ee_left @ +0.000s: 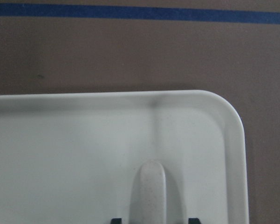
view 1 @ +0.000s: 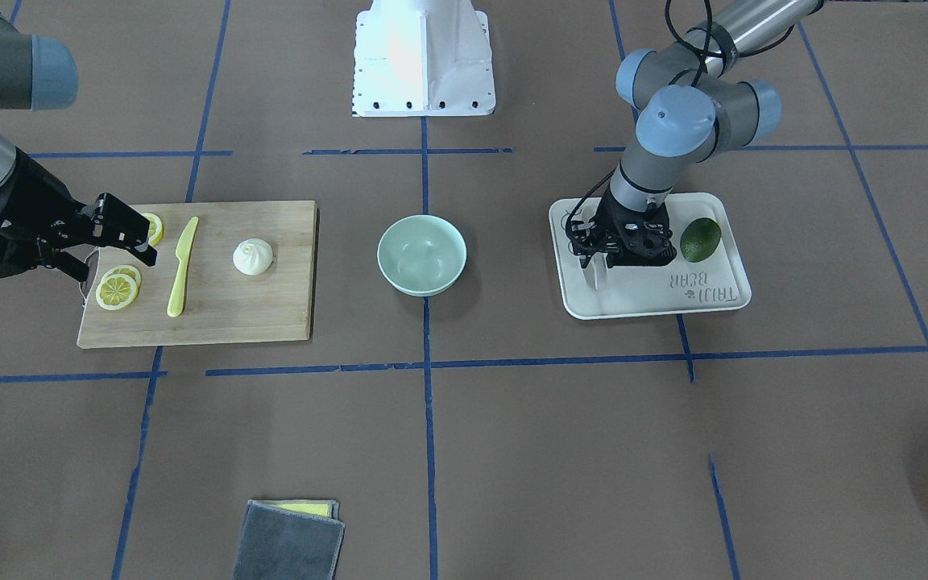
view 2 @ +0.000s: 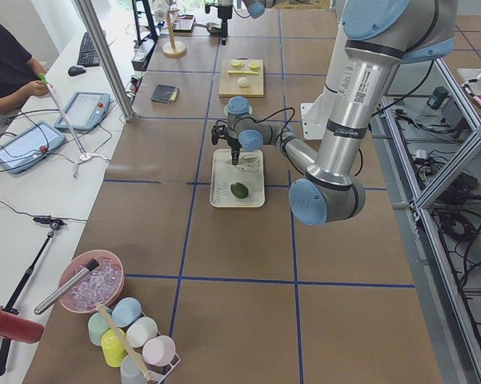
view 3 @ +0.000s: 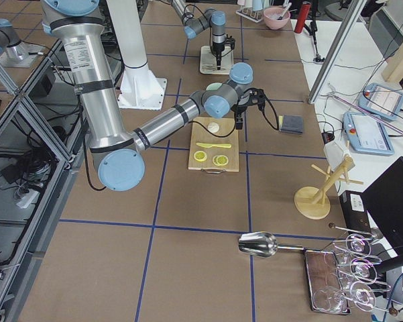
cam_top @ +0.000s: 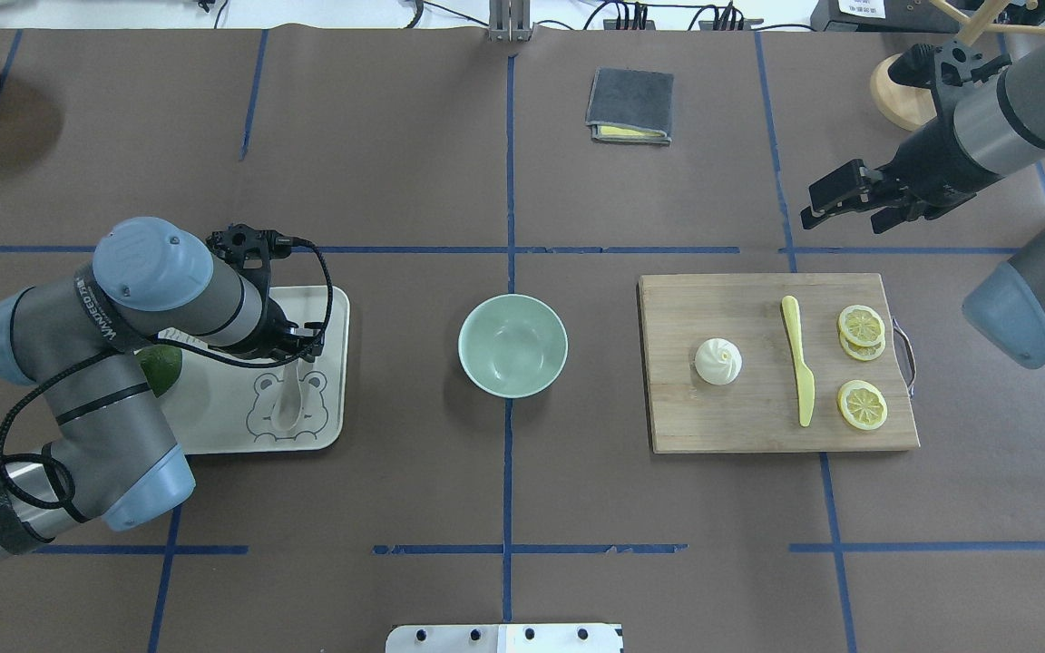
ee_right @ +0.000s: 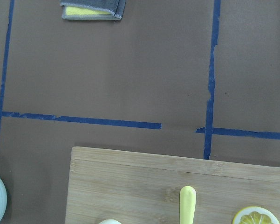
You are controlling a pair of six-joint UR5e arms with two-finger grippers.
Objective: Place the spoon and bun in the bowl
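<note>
I expect the spoon's handle [ee_left: 153,193] to stick out over the bowl's rim when I lower the spoon into the mint-green bowl [view 1: 422,255], because that bowl is small and round.
The off-white spoon [cam_top: 285,404] lies on the bear tray [cam_top: 214,422] at the left. My left gripper [cam_top: 294,349] is low over the spoon's handle. In the left wrist view its two black fingertips [ee_left: 115,220] stand on either side of the handle [ee_left: 149,196] with gaps, so it is open. The white pleated bun [cam_top: 718,361] sits on the wooden cutting board [cam_top: 758,431]. The mint-green bowl [cam_top: 512,345] stands empty at the table's middle. My right gripper [cam_top: 817,204] is open and empty, in the air beyond the board's far right corner.
A yellow plastic knife [cam_top: 799,358] and lemon slices [cam_top: 862,404] lie on the board right of the bun. A dark green fruit [view 1: 700,239] sits on the tray beside my left wrist. A folded grey cloth [cam_top: 630,106] lies at the far side.
</note>
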